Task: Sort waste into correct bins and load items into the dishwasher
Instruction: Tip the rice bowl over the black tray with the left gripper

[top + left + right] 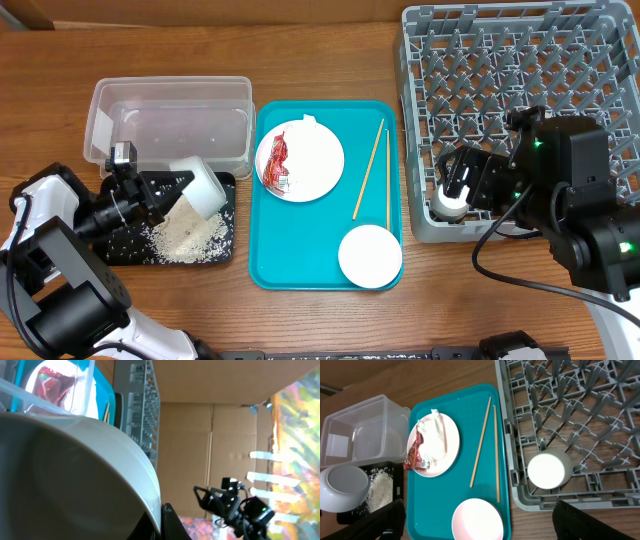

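Note:
The pale bowl (65, 482) is empty and a clear spot (304, 239) is next to the upright second bowl, so the robot's left gripper should go to that spot next and let go of the pale bowl there.
My left gripper (168, 190) is shut on the rim of a small pale bowl (201, 185), tilted on its side over the black tray (226, 190); the bowl fills the left wrist view (75, 475). Loose rice (188, 234) lies in the black tray. The clear tub (170, 118) stands behind it. The white plate (312, 158) with the red-and-white wrapper (278, 165), two chopsticks (369, 170) and an upturned second bowl (370, 256) sit on the teal tray (300, 255). A white cup (449, 203) stands in the grey dish rack (520, 90). My right gripper (479, 520) is open and empty above it.
The teal tray lies between the two bins on the left and the dish rack on the right. The rack's front-left corner (520, 495) is next to the tray's right edge. Wooden table (60, 60) surrounds everything.

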`<state>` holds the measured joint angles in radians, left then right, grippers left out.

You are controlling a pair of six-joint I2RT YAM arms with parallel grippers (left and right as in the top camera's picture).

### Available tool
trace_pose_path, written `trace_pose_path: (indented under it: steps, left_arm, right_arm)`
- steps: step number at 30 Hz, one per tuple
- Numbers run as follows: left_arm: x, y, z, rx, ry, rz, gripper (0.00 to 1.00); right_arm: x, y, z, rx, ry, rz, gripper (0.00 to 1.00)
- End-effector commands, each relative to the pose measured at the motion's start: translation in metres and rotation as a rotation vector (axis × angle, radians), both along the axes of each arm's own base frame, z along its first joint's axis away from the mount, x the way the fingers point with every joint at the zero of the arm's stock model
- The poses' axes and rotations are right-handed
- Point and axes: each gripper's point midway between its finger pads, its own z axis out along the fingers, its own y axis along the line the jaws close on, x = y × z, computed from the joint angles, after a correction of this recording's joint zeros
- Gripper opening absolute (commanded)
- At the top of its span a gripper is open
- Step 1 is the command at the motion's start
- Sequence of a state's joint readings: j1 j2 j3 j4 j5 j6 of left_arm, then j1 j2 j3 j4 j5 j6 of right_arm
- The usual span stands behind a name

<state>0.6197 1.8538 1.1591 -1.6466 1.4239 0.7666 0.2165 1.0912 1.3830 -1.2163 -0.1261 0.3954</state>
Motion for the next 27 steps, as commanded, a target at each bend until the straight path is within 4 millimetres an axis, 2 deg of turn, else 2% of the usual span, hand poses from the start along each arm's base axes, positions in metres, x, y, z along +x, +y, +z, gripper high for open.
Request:
trace_pose_path:
  steps: [1,3,5,7,10,13,17,23,25,27]
  left_arm:
    - [-0.001,0.002,0.008,0.074,-0.122,-0.012,0.04]
    - [-0.001,0.003,0.008,0.134,-0.203,-0.03,0.04]
    - [-0.001,0.002,0.01,0.078,-0.124,-0.014,0.04]
    - [0.0,0.003,0.012,0.137,-0.22,-0.024,0.04]
    - [0.001,0.005,0.012,0.089,-0.129,-0.01,0.04]
    - [-0.002,-0.001,0.013,0.1,-0.135,-0.037,0.04]
    - [-0.014,-0.019,0.007,0.167,-0.119,-0.156,0.04]
    - [-0.039,-0.066,0.019,0.275,-0.115,-0.349,0.04]
    - [-0.047,-0.079,0.012,0.366,-0.044,-0.416,0.04]
    - [-0.052,-0.087,-0.008,0.562,0.088,-0.454,0.04]
  right_arm:
    - [0.003,0.0,0.009,0.004,-0.031,-0.001,0.95]
    - [0.003,0.0,0.009,0.004,-0.031,-0.001,0.95]
    - [0.003,0.0,0.009,0.004,-0.031,-0.001,0.95]
    - [0.002,-0.001,0.008,0.002,-0.027,-0.001,0.95]
    - [0.002,-0.001,0.008,0.002,-0.027,-0.001,0.95]
    - [0.001,-0.001,0.008,0.002,-0.024,-0.001,0.95]
    - [0.003,0.0,0.009,0.004,-0.033,-0.001,0.95]
    - [0.005,0.0,0.012,0.007,-0.045,-0.001,0.95]
    - [0.006,0.0,0.012,0.007,-0.047,-0.001,0.95]
    - [0.006,0.0,0.012,0.007,-0.047,-0.001,0.95]
